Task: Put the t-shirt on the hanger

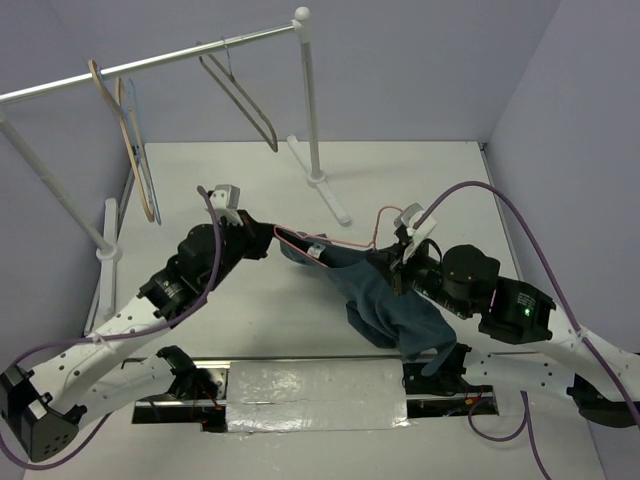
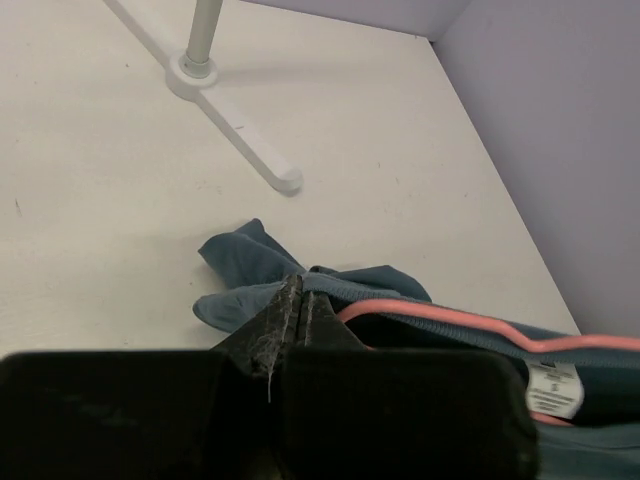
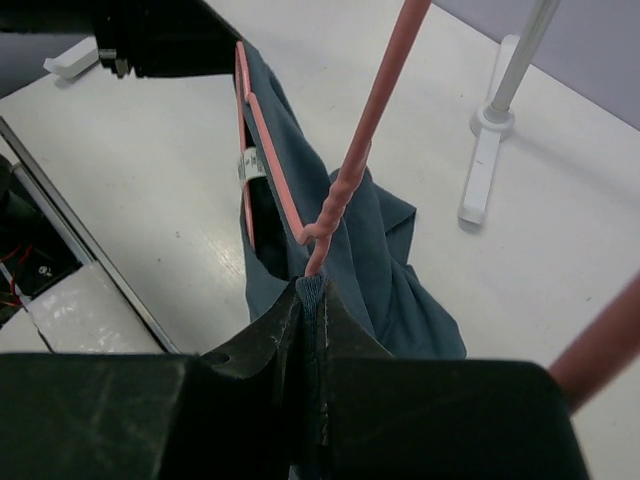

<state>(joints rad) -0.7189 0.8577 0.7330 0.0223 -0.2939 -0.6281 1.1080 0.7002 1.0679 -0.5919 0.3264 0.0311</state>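
Observation:
The hanger's end is uncovered at the t-shirt's neck edge. My left gripper should first pull the t-shirt's neck edge over that end, and then take the collar nearer the hanger's hook.
The dark slate-blue t-shirt hangs bunched between my two grippers over the table. The thin red-pink wire hanger lies partly inside its neck opening, with the hook sticking up by the right gripper. My left gripper is shut on the t-shirt's neck edge, and the hanger wire and white label lie just right of it. My right gripper is shut on the ribbed collar, right under the hanger's twisted neck. The t-shirt droops below it.
A white clothes rack stands at the back. Its right post and foot are close behind the hanger, and its left foot is beside the left arm. Pale wooden hangers and a grey-brown hanger hang on the rail. A foil-covered strip lies between the arm bases.

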